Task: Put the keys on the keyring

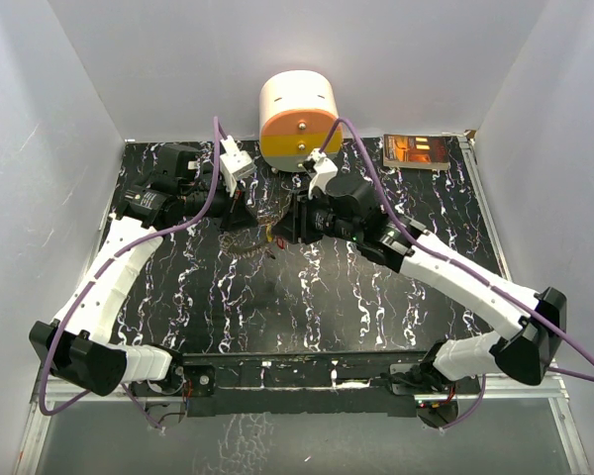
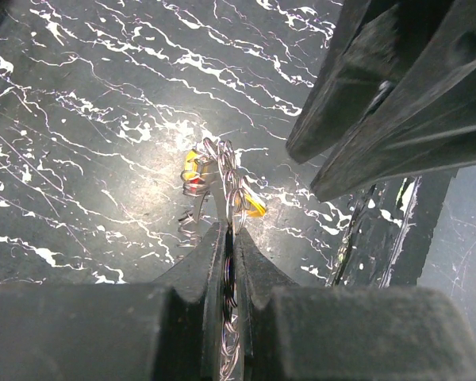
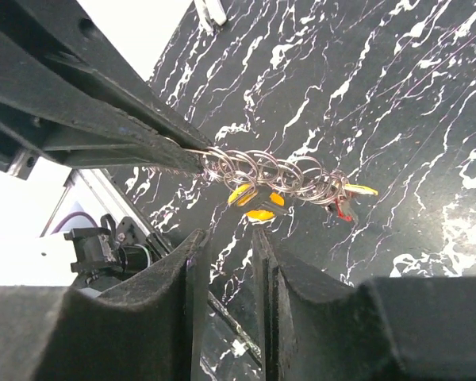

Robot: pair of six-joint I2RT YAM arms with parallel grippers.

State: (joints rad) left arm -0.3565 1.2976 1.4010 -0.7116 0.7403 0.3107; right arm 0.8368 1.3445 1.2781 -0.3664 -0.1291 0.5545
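The right gripper's fingers are empty and short of the keyring's loops, so next the open right gripper moves in and grabs the loops close beside the left gripper's fingers.
The keyring looks like a chain of silvery wire loops and hangs above the black marbled table. My left gripper is shut on one end of it; its fingers show at the left of the right wrist view. Keys hang from the loops: yellow and orange heads in the middle, a yellow and a red one at the free end. My right gripper is open and empty, just below the yellow and orange keys. In the top view the two grippers meet around the keyring.
A cream and orange drum-shaped device stands at the back centre. A flat dark book lies at the back right. White walls close in the table on three sides. The right gripper's fingers fill the upper right of the left wrist view.
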